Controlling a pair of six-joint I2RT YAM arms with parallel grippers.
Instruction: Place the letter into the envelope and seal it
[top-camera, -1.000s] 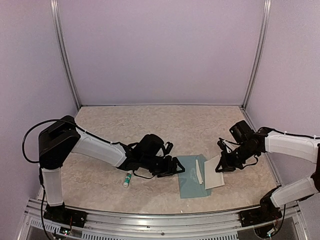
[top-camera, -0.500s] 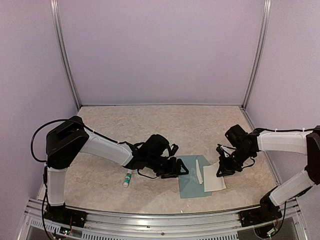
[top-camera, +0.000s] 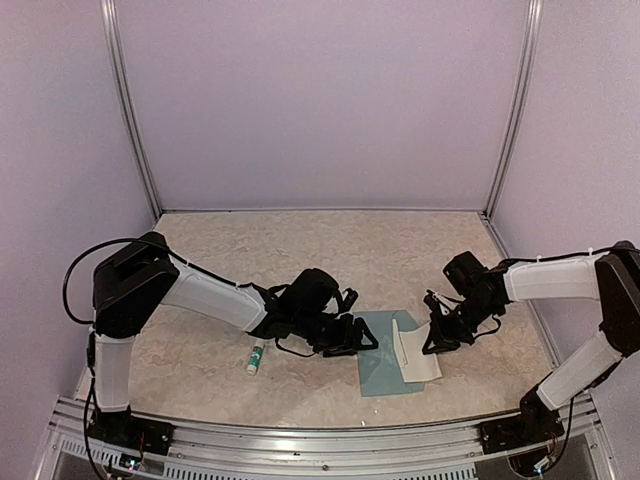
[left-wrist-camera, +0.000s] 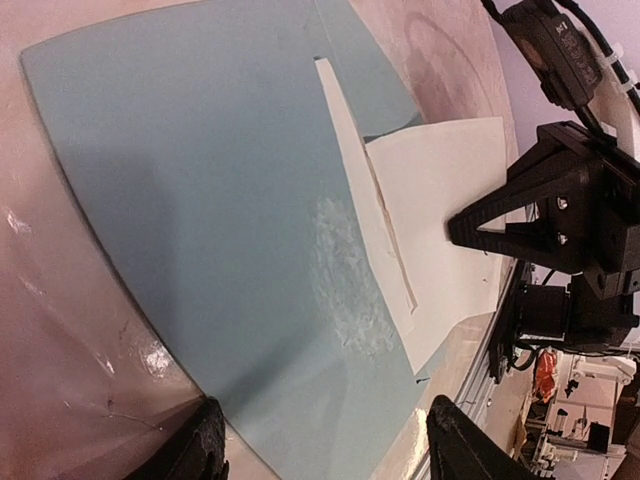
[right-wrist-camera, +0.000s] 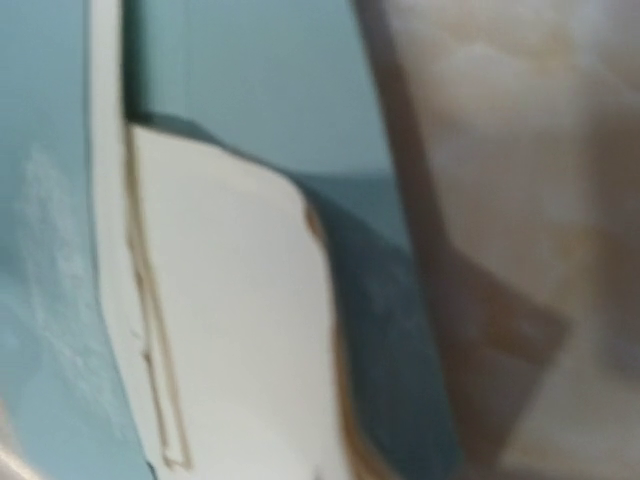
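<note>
The letter (top-camera: 419, 366) goes under the envelope's thin white strip (top-camera: 400, 350), so the robot's right gripper should keep pushing the letter in until just a short end of the letter shows, and then let go.
The teal envelope (top-camera: 380, 368) (left-wrist-camera: 220, 200) lies flat on the table with a thin white strip (left-wrist-camera: 362, 190) along its right part. The off-white letter (top-camera: 417, 357) (left-wrist-camera: 440, 190) (right-wrist-camera: 230, 330) overlaps the envelope's right edge. My right gripper (top-camera: 431, 343) (left-wrist-camera: 456, 225) is shut, and its tip rests on the letter's right half. My left gripper (top-camera: 362, 337) (left-wrist-camera: 330, 455) is open and low over the envelope's left side, with nothing between its fingers. The right wrist view is blurred and shows no fingers.
A white-and-green glue stick (top-camera: 255, 358) lies on the table in front of the left arm. The metal rail (top-camera: 330, 432) runs along the near edge just below the envelope. Purple walls enclose the table on three sides.
The right gripper has moved left, and the letter has slid with it further onto the envelope. The left gripper edged slightly right early on, then stayed put.
</note>
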